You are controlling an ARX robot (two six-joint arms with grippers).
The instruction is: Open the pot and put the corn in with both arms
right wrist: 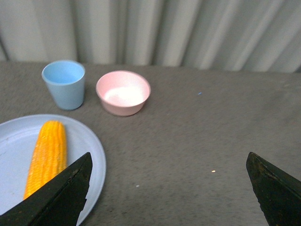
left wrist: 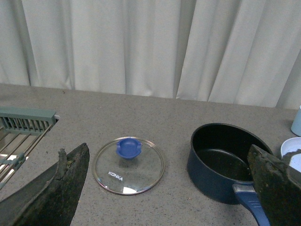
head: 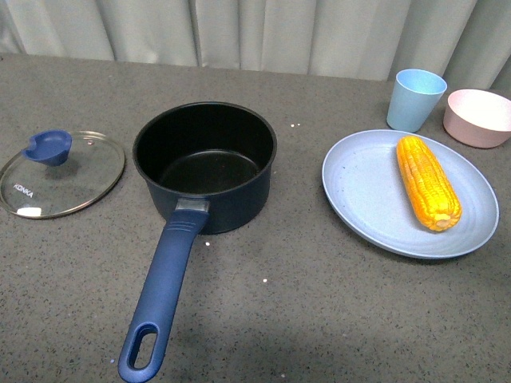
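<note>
I expect the yellow corn (right wrist: 47,156) to lie fully below the pot's rim when I lower the corn in, because the navy pot's empty inside (left wrist: 225,159) is wide and deep.
The navy pot (head: 204,163) (left wrist: 225,162) stands uncovered mid-table, black inside and empty, its long blue handle (head: 160,299) pointing toward me. Its glass lid (head: 60,171) (left wrist: 128,165) with a blue knob lies flat on the table to the pot's left. The yellow corn (head: 429,182) (right wrist: 48,156) lies on a pale blue plate (head: 355,191) (right wrist: 14,136) at the right. Neither arm shows in the front view. My left gripper (left wrist: 169,188) hangs open, short of the lid and pot. My right gripper (right wrist: 169,188) is open over bare table beside the plate, holding nothing.
A light blue cup (head: 416,99) (right wrist: 64,84) and a pink bowl (head: 479,117) (right wrist: 123,92) stand behind the plate. A metal rack (left wrist: 21,129) sits beyond the lid at the table's left edge. A pale curtain closes the back.
</note>
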